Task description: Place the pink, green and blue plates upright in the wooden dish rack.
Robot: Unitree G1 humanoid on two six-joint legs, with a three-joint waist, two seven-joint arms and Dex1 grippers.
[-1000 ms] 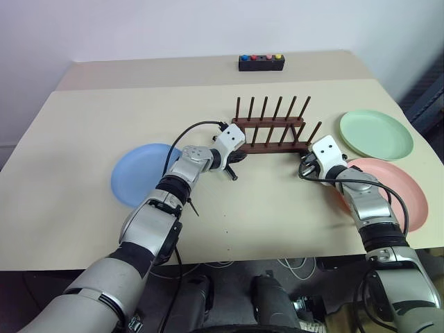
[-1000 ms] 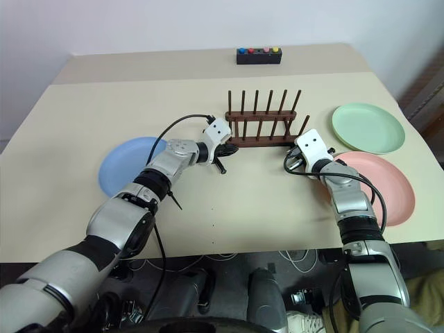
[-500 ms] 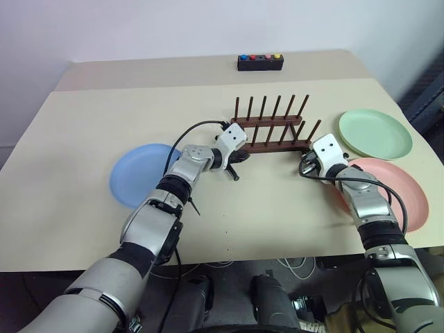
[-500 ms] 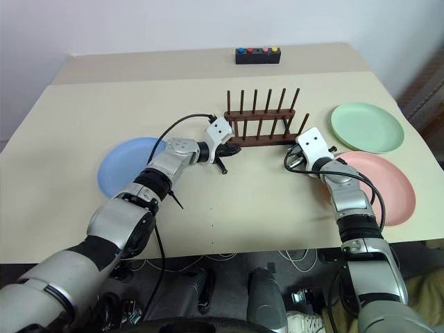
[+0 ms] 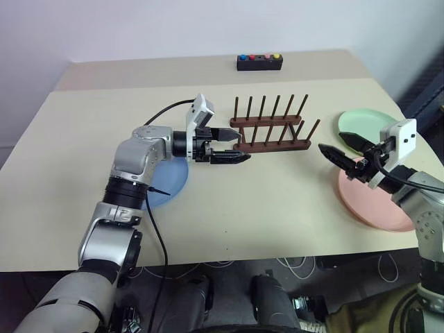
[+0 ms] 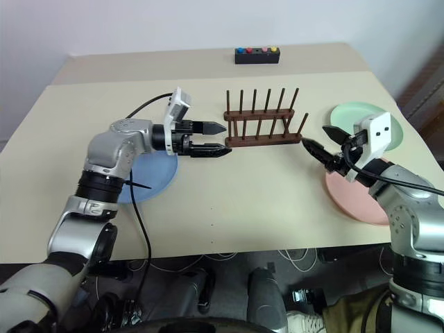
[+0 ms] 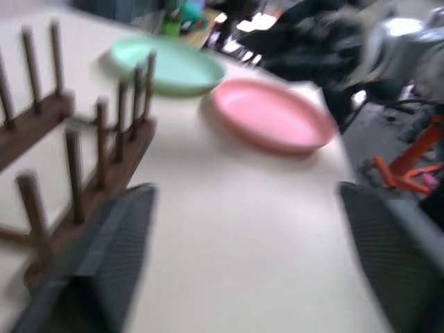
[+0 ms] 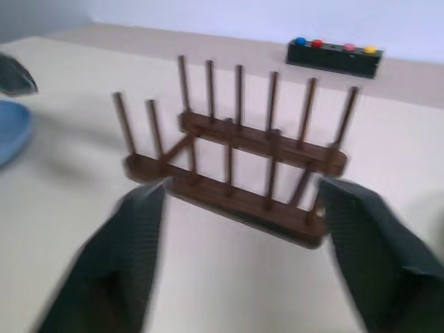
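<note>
I can see that the pink plate's near rim (image 5: 354,213) is clear of the green plate, so I should go on moving my right gripper down with open fingers before I close it across that rim.
The wooden dish rack (image 5: 270,132) stands empty at mid-table, its pegs upright. My left gripper (image 5: 243,143) hovers level just left of the rack, pointing right, open and holding nothing. The blue plate (image 5: 166,182) lies flat under my left forearm, partly covered. To the rack's right, my right gripper (image 6: 313,135) is raised and open, empty, pointing at the rack's end. The green plate (image 5: 357,123) lies flat behind it, partly hidden. The pink plate (image 5: 371,201) lies flat beneath my right wrist. The right wrist view shows the rack (image 7: 76,152) between wide-apart fingers (image 7: 104,257).
A black box with coloured buttons (image 5: 259,62) sits at the table's far edge behind the rack. Bare tabletop (image 5: 277,201) spreads in front of the rack. The pink plate lies close to the table's right front edge.
Both grippers, shut and low by the rack's two ends before, have risen, drawn back and opened. My left arm has swung over the blue plate.
</note>
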